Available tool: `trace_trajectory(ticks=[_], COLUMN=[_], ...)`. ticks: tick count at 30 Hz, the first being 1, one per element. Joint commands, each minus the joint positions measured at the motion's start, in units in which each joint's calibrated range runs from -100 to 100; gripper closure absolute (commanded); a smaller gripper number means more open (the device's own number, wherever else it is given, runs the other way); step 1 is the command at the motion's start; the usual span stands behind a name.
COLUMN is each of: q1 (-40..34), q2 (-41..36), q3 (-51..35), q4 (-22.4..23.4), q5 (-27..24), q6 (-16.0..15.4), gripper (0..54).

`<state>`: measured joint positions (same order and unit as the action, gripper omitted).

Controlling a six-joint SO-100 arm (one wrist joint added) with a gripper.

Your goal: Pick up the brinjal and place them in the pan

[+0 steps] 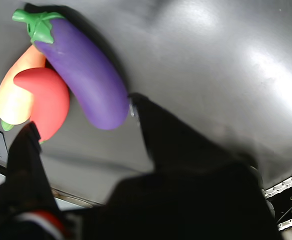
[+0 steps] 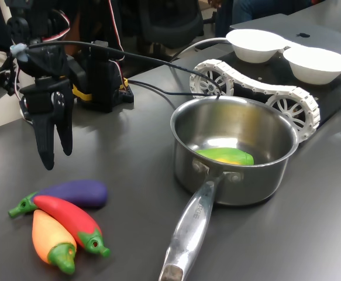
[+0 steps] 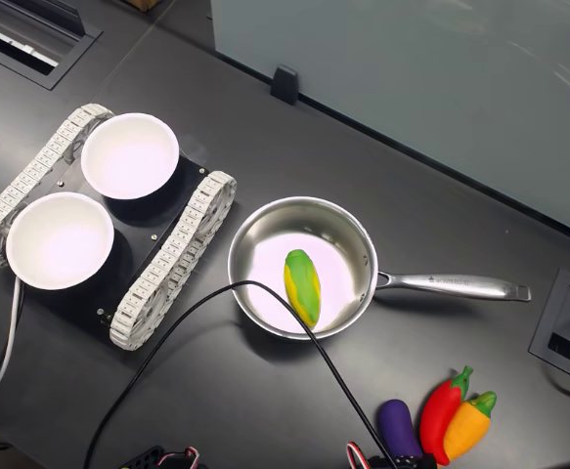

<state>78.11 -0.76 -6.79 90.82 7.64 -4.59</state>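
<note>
The red chili toy (image 2: 71, 216) is right up against the brinjal's side. The red chili toy will move and turn when I pick the brinjal up.
The brinjal (image 1: 85, 75), purple with a green stem cap, lies flat on the dark table beside a red chili toy (image 1: 48, 100) and an orange pepper toy (image 1: 15, 95). In both exterior views the brinjal (image 2: 79, 192) (image 3: 399, 425) rests apart from the pan. My gripper (image 2: 57, 157) hangs above the table, just behind the brinjal in the first exterior view, fingers pointing down. In the wrist view the gripper (image 1: 84, 116) is open, its black fingers spread either side of the brinjal's rounded end, holding nothing. The steel pan (image 2: 264, 175) (image 3: 265, 269) holds a yellow-green corn toy (image 2: 226, 156).
The pan's long handle (image 2: 190, 228) points toward the first exterior view's bottom edge. A tracked vehicle (image 2: 258, 88) behind the pan carries two white bowls (image 2: 255, 44) (image 2: 319, 63). A black cable (image 2: 147, 58) runs from the arm across the table past the pan.
</note>
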Motion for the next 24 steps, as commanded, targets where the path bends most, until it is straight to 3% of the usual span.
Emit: trace_trajectory(ticks=[1, 24], q1=[-0.6, -2.4], q2=[-0.5, 10.3], q3=[-4.1, -9.3], q4=[-1.1, -5.9], q5=[0.5, 0.6], q6=[1.0, 2.7], gripper=[25.2, 25.3])
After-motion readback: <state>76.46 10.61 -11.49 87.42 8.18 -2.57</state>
